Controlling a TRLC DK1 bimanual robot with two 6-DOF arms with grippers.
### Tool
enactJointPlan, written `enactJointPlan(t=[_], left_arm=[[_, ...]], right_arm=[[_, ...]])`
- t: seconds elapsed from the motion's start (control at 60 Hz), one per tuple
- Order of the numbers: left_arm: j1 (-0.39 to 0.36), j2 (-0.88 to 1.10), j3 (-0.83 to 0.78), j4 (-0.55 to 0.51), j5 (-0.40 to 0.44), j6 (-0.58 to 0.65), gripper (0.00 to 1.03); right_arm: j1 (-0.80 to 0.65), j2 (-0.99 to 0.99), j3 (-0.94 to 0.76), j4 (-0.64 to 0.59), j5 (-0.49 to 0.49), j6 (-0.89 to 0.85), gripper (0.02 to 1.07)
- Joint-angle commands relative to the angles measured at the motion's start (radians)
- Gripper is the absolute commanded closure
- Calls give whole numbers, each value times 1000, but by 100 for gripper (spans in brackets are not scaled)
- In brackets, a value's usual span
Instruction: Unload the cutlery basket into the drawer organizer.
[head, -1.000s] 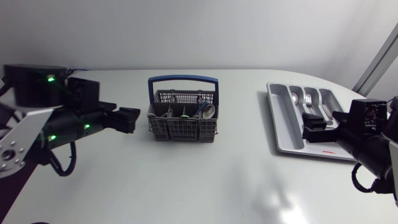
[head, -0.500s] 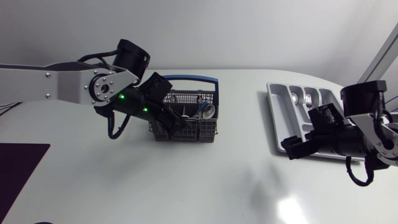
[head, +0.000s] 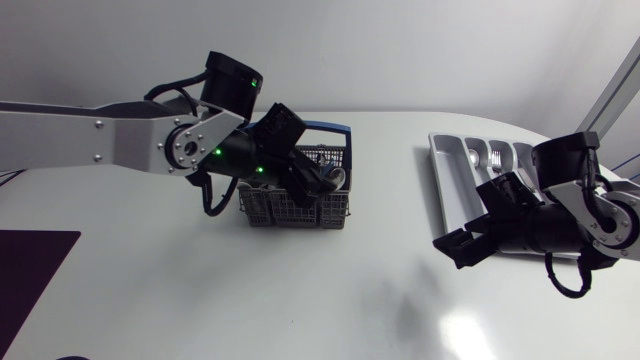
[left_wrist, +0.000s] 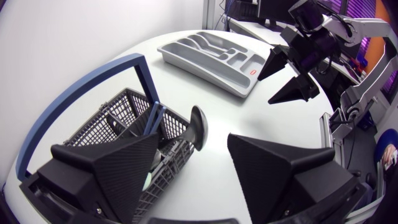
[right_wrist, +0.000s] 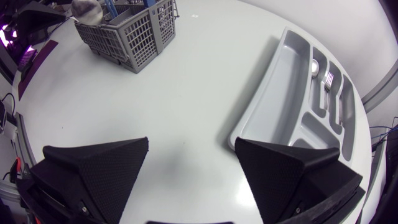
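My gripper will lower the steel spoon (head: 337, 179) to where one spoon already lies (head: 474, 157) in the narrow compartment, so it will come to rest on top of that one, bowl on bowl.
The grey cutlery basket (head: 290, 208) with a blue handle (head: 338, 128) stands left of the table's middle. My left gripper (head: 327, 187) hangs over its right end, open. In the left wrist view a spoon (left_wrist: 198, 126) sticks up out of the basket (left_wrist: 121, 121) just ahead of the gap between the left gripper's (left_wrist: 193, 147) fingers; neither finger touches it. The grey drawer organizer (head: 455, 200) lies at the right, holding a spoon (head: 473, 157) and forks (head: 497, 160). My right gripper (head: 455, 250) is open and holds nothing, low over the table beside the organizer's (right_wrist: 292, 93) near left corner.
More cutlery stands in the basket's other compartments, partly hidden by my left arm. Bare white table lies between basket and organizer and along the front. The right gripper (left_wrist: 289, 74) shows to the right of the organizer (left_wrist: 205, 56) in the left wrist view.
My left arm has swung in from the left edge and come over the basket's right end. My right arm has shifted left, off the organizer, toward the table's middle.
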Motion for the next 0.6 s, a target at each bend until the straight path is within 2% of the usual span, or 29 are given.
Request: enactJointPlan(t=[0.0, 0.083, 0.167, 0.25, 0.3, 0.433, 0.583], left_arm=[[-6, 65, 57, 9, 15, 18, 37], [0, 96, 77, 6, 41, 18, 40], [3, 119, 98, 7, 67, 16, 50], [3, 142, 121, 7, 67, 4, 66], [5, 150, 129, 7, 67, 0, 71], [18, 170, 157, 9, 107, -20, 100], [43, 170, 184, -19, 155, -56, 100]], right_arm=[[7, 21, 21, -7, -4, -19, 7], [18, 21, 18, -5, -3, -21, 7], [26, 24, 12, 1, -3, -21, 7], [26, 28, 10, 3, -3, -21, 7], [26, 28, 9, 4, -3, -21, 7], [29, 25, 4, 4, -1, -24, 7], [29, 16, 1, 0, -1, -31, 7]])
